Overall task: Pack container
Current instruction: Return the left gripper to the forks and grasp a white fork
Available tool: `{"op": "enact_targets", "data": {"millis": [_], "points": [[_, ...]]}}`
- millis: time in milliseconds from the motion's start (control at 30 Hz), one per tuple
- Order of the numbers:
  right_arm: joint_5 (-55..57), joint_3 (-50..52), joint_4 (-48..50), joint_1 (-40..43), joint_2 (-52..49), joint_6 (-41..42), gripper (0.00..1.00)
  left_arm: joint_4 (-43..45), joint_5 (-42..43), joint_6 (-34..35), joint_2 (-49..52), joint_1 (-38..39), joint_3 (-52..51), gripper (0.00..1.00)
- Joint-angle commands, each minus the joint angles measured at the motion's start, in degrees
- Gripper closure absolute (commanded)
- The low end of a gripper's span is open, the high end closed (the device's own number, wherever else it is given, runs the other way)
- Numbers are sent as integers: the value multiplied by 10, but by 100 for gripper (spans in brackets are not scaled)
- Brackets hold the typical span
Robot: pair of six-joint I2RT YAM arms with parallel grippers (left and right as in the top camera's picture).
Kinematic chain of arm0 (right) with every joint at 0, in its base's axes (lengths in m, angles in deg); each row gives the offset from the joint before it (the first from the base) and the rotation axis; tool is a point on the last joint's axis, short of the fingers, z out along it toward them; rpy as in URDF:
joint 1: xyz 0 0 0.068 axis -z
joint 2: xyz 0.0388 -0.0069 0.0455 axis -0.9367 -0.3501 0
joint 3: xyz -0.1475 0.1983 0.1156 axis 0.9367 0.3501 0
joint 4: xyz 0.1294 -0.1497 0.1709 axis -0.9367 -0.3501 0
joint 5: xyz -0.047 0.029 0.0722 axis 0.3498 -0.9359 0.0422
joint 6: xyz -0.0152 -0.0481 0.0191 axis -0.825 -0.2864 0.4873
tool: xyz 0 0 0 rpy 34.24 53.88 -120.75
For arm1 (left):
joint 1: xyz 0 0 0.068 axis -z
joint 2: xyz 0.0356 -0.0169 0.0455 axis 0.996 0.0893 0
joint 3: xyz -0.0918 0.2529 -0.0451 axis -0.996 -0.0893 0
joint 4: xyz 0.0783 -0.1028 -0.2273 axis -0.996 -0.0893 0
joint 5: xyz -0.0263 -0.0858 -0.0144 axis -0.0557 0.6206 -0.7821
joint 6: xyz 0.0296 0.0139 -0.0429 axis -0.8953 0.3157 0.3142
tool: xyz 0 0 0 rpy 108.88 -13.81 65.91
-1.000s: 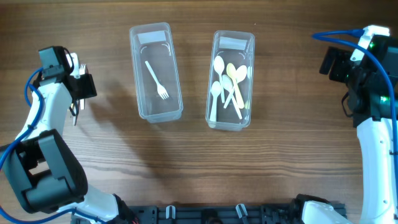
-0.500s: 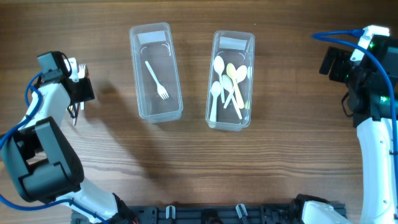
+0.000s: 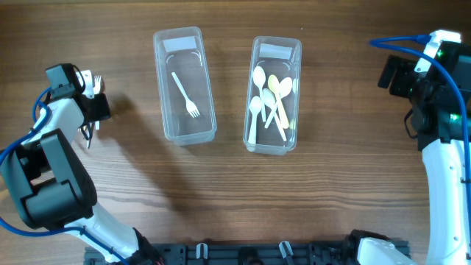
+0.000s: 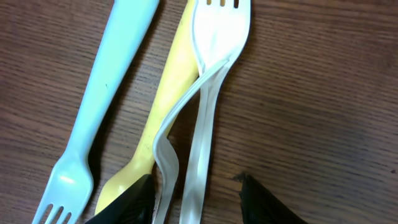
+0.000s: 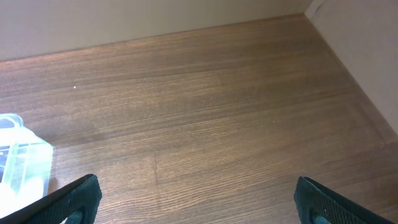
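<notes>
The top white fork is tipped on its edge across the other fork, so the robot's left gripper should open, let it come to rest flat, and then close on its handle.
My left gripper is at the table's far left over a small pile of loose forks. In the left wrist view its open jaws sit either side of the handles of two white forks. A yellow fork and a light blue fork lie just to their left. The left clear container holds one white fork. The right clear container holds several spoons. My right gripper is open and empty at the far right.
Bare wooden table lies between the containers and each arm. A corner of the right container shows at the left edge of the right wrist view. A wall meets the table at the back and the right.
My left gripper has shifted a little to the left and settled over the fork pile. The right arm and both containers have not moved.
</notes>
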Motion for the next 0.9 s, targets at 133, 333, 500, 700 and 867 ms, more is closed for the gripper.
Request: {"op": "enact_targets", "data": {"millis": [133,333,500,700,867], "points": [[1,-2,2,0,-3,-6,0,7,13,-14,5,-6,-3,66],[1,-2,2,0,-3,-6,0,8,13,-13,5,-14,-3,67],[1,-2,2,0,-3,-6,0,8,13,-13,5,-16,-3,68],[1,-2,2,0,-3,-6,0,6,13,-13,5,-16,-3,85],[1,-2,2,0,-3,-6,1,7,13,-13,5,-16,-3,89]]}}
